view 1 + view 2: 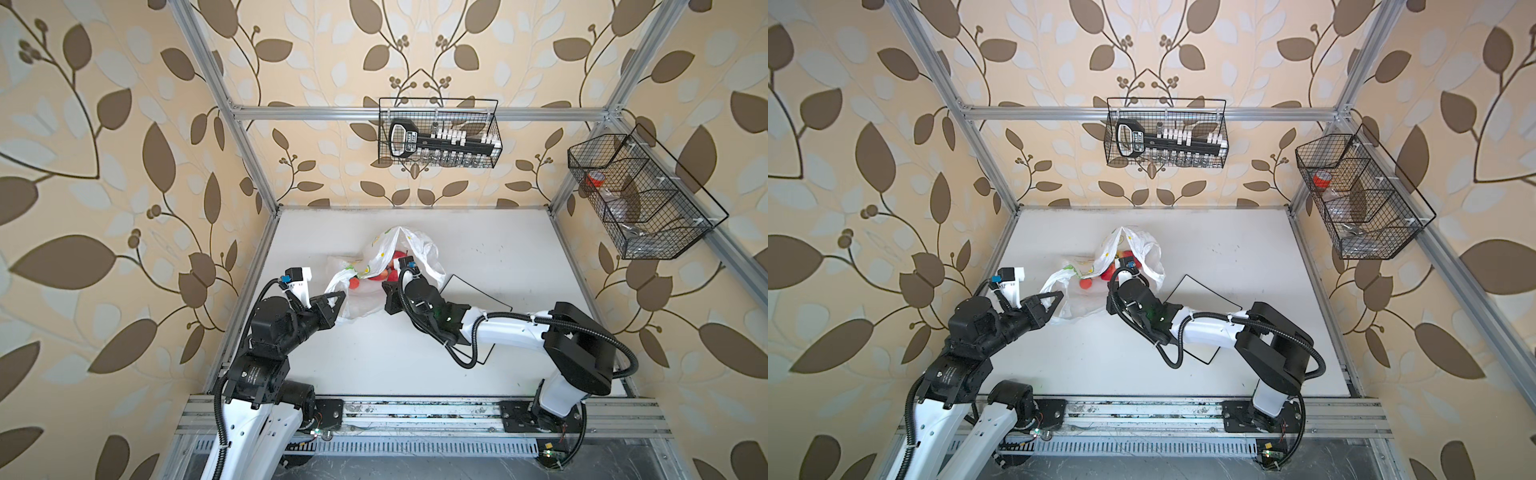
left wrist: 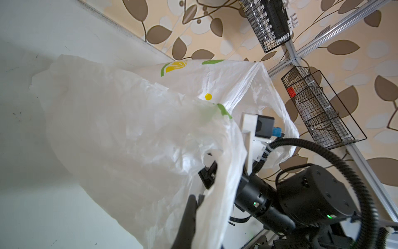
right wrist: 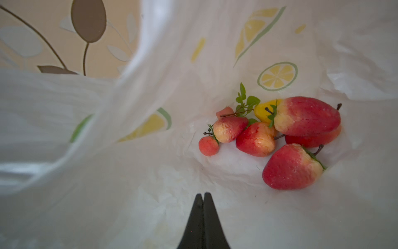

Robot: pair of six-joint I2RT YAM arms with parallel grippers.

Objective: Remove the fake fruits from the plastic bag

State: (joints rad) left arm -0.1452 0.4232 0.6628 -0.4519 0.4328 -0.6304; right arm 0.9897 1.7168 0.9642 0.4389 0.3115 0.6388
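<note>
The bag's opening (image 1: pixel 400 244) is wide open in front of the fake fruits (image 1: pixel 380 276), so I should keep moving my right gripper in until its fingers can open just short of them.
The plastic bag (image 1: pixel 417 245) (image 1: pixel 1144 249) lies crumpled mid-table, its mouth held up. My left gripper (image 1: pixel 338 297) (image 1: pixel 1058 297) is shut on the bag's near edge; in the left wrist view the film (image 2: pixel 129 129) drapes over one dark finger (image 2: pixel 189 213). The fake fruits (image 1: pixel 384 275) (image 1: pixel 1086 284) show red through the opening. In the right wrist view, inside the bag (image 3: pixel 150 172), lie strawberries (image 3: pixel 305 116) (image 3: pixel 290 167), a lemon (image 3: pixel 261 111), a green sprig (image 3: pixel 244 103) and a small peach (image 3: pixel 208 146). My right gripper (image 3: pixel 202 194) is shut and empty, short of them.
A square white plate (image 1: pixel 469 291) (image 1: pixel 1200 295) with a black rim lies under my right arm, right of the bag. A wire basket (image 1: pixel 440 133) hangs on the back wall and another (image 1: pixel 640 195) on the right wall.
</note>
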